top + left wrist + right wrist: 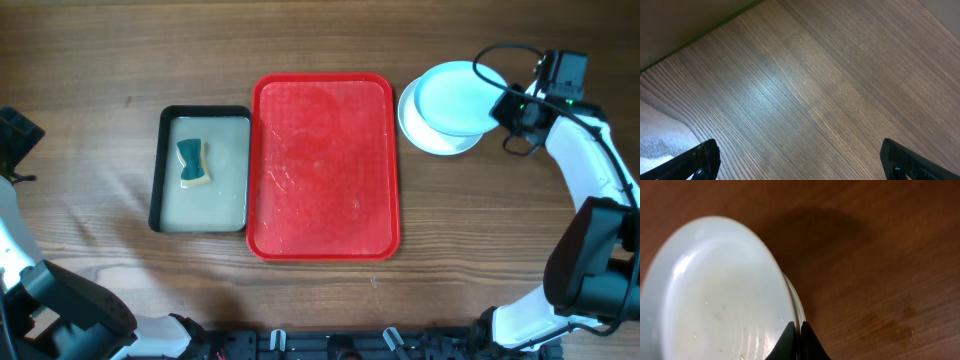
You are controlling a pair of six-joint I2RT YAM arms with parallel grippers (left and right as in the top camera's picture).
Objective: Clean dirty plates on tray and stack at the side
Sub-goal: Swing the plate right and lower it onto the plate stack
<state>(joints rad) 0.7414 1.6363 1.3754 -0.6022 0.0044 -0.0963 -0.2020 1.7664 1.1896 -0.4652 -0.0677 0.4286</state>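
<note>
The mint-blue plate [460,98] is facing up above the white plate [421,134]. I keep lowering the mint-blue plate's raised rim with my right gripper until the two plates nest, and then let go.
The red tray [323,166] lies in the middle of the table and holds no plates. To its upper right, a pale mint-blue plate [452,96] rests tilted over a white plate [428,134]; a third plate does not show. My right gripper [497,108] is shut on the right rim of the mint-blue plate. In the right wrist view the plate [715,295] fills the left side, with the jaws [801,332] pinching its rim. My left gripper [800,160] is open and empty over bare wood at the far left.
A black-rimmed basin [158,168] of cloudy water with a green-and-yellow sponge [193,163] sits left of the tray. Faint wet stains [890,327] mark the wood right of the plates. The right arm [590,170] runs down the right edge.
</note>
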